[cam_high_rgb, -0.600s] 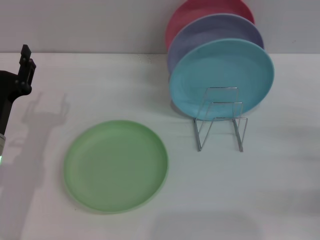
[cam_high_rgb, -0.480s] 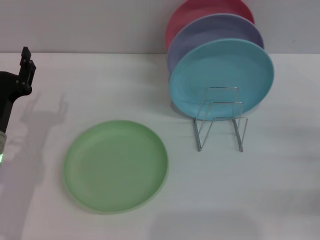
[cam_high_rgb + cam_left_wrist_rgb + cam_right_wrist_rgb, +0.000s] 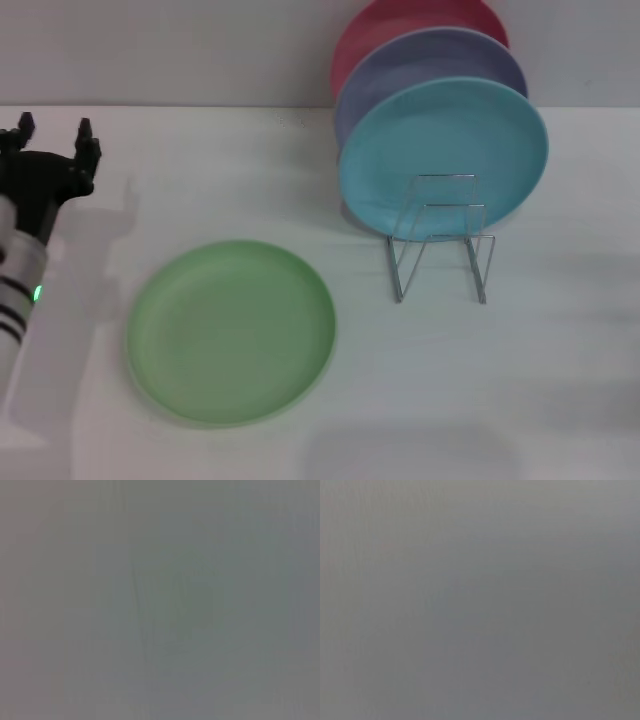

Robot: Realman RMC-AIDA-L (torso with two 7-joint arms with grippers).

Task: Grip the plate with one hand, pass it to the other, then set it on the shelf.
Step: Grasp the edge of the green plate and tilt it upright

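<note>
My left gripper's fingers [image 3: 56, 138] are pointing past the light green plate toward the wall. I need to swing back and turn them so they can pinch the plate's nearest rim [image 3: 136, 310].
The light green plate [image 3: 231, 331] lies flat on the white table, left of centre in the head view. The shelf [image 3: 441, 238], a small silver wire rack, stands to its right, and its front slots hold nothing. My left gripper [image 3: 52, 130] hovers at the far left edge, above and to the left of the plate, with its two fingers spread apart and open on nothing. My right gripper is out of view. Both wrist views show only a blank grey surface.
A turquoise plate [image 3: 445, 152], a lavender plate [image 3: 420, 60] and a red plate [image 3: 400, 20] stand upright one behind another at the rack's back. The white table [image 3: 560, 380] reaches to a pale wall behind.
My left arm has swung in from the left edge and turned its wrist, so both fingers now show spread apart. The plate and the rack have stayed put.
</note>
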